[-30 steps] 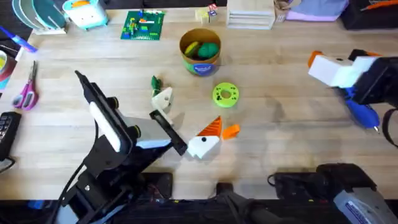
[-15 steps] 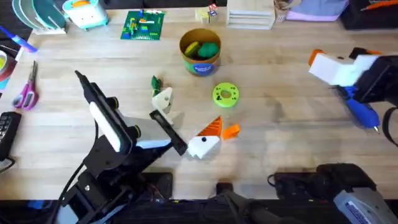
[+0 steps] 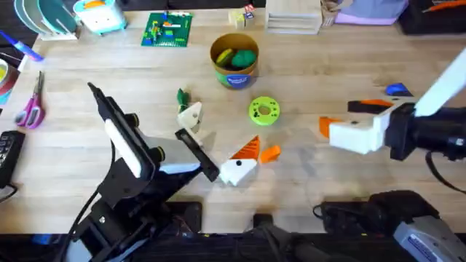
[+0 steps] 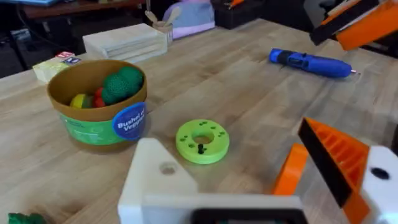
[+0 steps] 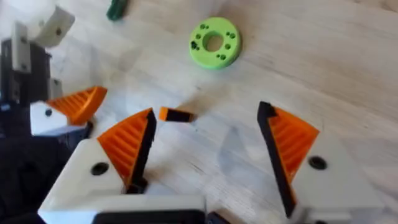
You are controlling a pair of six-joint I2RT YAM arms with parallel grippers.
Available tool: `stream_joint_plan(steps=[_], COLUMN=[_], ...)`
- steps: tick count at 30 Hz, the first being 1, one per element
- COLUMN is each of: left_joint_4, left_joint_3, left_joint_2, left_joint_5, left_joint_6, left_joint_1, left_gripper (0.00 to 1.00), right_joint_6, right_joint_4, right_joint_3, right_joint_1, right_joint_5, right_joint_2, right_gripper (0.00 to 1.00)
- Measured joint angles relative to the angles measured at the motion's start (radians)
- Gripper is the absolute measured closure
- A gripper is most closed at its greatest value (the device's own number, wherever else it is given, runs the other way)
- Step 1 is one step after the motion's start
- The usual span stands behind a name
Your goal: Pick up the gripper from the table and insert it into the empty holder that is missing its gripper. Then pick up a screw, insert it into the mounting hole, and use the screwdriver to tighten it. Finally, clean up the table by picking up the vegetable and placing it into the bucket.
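Note:
The loose orange gripper [image 3: 270, 153] shows just a narrow smooth edge, so its ribbed side should come to face up when I tip it into the white holder.
The loose orange piece [image 3: 270, 153] [image 5: 175, 114] [image 4: 289, 173] lies on the table beside my left arm's orange-tipped finger [image 3: 246, 151]. My left gripper [image 3: 222, 129] rests open on the table. Its other finger is the plain white holder [image 3: 191, 116] [image 4: 160, 182]. My right gripper [image 3: 341, 115] [image 5: 207, 115] hovers open to the right of the loose piece, empty. The blue screwdriver [image 3: 397, 89] [image 4: 311, 63] lies at the far right. The dark green vegetable [image 3: 182, 97] [image 5: 116, 9] lies behind the holder. The yellow bucket [image 3: 234, 73] [image 4: 96, 127] holds toy food.
A lime-green disc with holes [image 3: 263, 110] [image 5: 214, 42] [image 4: 202, 141] sits between the bucket and the loose piece. Purple scissors [image 3: 30, 105] lie at the left edge. A green brick plate [image 3: 167, 29] and wooden boxes [image 3: 293, 18] line the back.
My right gripper has swung left from the table's right edge toward the middle, open. In the overhead view, the screwdriver now shows only its back end, the rest hidden under my right arm. The left arm has not moved.

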Motion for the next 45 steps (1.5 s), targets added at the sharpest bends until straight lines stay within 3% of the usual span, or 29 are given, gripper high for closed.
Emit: stream_joint_plan(steps=[7, 12, 21, 36, 45], left_joint_4=[0.0, 0.0, 0.0, 0.0, 0.0], left_joint_3=[0.0, 0.0, 0.0, 0.0, 0.0], left_joint_2=[0.0, 0.0, 0.0, 0.0, 0.0], left_joint_5=[0.0, 0.0, 0.0, 0.0, 0.0], left_joint_6=[0.0, 0.0, 0.002, 0.003, 0.003], left_joint_1=[0.0, 0.0, 0.0, 0.0, 0.0], left_gripper=[0.008, 0.008, 0.008, 0.008, 0.008], right_joint_6=[-0.239, -0.367, -0.734, -0.801, -0.827], right_joint_4=[0.011, -0.015, -0.011, -0.081, 0.029], right_joint_3=[0.0, 0.0, 0.0, 0.0, 0.0], right_joint_1=[0.105, 0.219, 0.406, 0.444, 0.454], right_joint_5=[-0.031, -0.037, -0.039, -0.031, 0.048], right_joint_2=[0.015, 0.022, 0.05, 0.06, 0.313], right_gripper=[0.008, 0.008, 0.008, 0.009, 0.01])
